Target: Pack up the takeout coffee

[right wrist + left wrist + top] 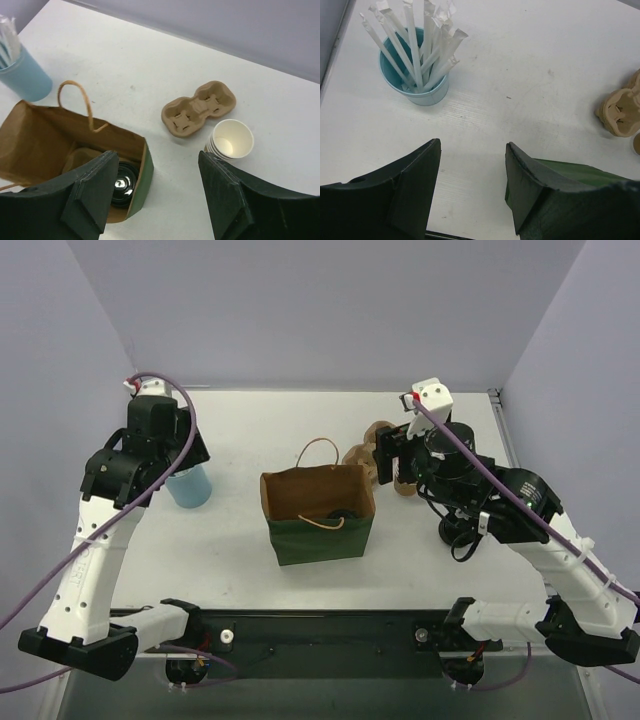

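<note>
My left gripper should go on, because a wrapped straw's tip leans clear over the blue cup's rim [444, 81]. It should move toward that tip [453, 61] before its open fingers are on both sides of it.
The takeout coffee stands inside the open paper bag [60, 135]; only its round black lid [124, 182] shows in the right wrist view, at the bag's right end. In the top view the bag [318, 530], green outside and brown inside, stands mid-table with the dark lid [341, 513] inside it. My right gripper [160, 187] is open and empty, above the bag's right edge and the table beside it. It shows in the top view [388, 458] just right of the bag. My left gripper [472, 172] is open and empty over bare table, left of the bag [580, 170].
A blue cup of wrapped straws [417, 75] stands left of the bag [188, 486]. A tan pulp cup carrier [199, 109] and a stack of unlidded cups [229, 141] sit right of the bag. The bag's rope handle [80, 102] arches up.
</note>
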### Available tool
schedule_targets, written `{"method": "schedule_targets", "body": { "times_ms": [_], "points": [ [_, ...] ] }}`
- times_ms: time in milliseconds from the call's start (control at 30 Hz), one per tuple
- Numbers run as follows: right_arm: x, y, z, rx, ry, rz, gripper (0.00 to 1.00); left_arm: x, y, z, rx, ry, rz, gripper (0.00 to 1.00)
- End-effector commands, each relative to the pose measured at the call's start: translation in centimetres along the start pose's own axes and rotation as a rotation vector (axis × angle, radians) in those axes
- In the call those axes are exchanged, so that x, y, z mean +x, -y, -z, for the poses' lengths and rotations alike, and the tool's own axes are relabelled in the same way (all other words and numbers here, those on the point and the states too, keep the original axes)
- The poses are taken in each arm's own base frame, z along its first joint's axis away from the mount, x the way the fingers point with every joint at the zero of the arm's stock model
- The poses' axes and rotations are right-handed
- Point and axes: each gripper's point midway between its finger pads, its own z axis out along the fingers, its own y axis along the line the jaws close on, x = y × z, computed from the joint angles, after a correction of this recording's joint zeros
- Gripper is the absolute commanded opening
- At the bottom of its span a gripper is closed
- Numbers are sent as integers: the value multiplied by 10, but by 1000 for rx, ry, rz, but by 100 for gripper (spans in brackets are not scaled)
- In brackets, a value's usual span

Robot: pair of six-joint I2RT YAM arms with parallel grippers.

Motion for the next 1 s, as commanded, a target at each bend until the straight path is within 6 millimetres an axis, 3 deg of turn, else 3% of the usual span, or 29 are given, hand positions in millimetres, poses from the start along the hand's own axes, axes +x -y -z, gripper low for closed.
{"method": "schedule_targets", "body": {
  "times_ms": [0, 367, 500, 633, 967],
  "points": [
    [-2, 32, 1, 137, 16, 6, 66, -20, -6, 8, -7, 59, -9, 64],
    [33, 74, -14, 272, -165, -126, 64, -20, -31, -5, -98, 42, -14, 64],
    [62, 75, -18, 246, -304, -221, 63, -14, -39, -13, -138, 21, 14, 64],
    [79, 76, -20, 245, -359, -262, 62, -12, -49, -19, -187, 23, 33, 64],
    [86, 80, -18, 241, -382, -272, 62, -18, -53, -36, -230, 12, 102, 64]
  ]
}}
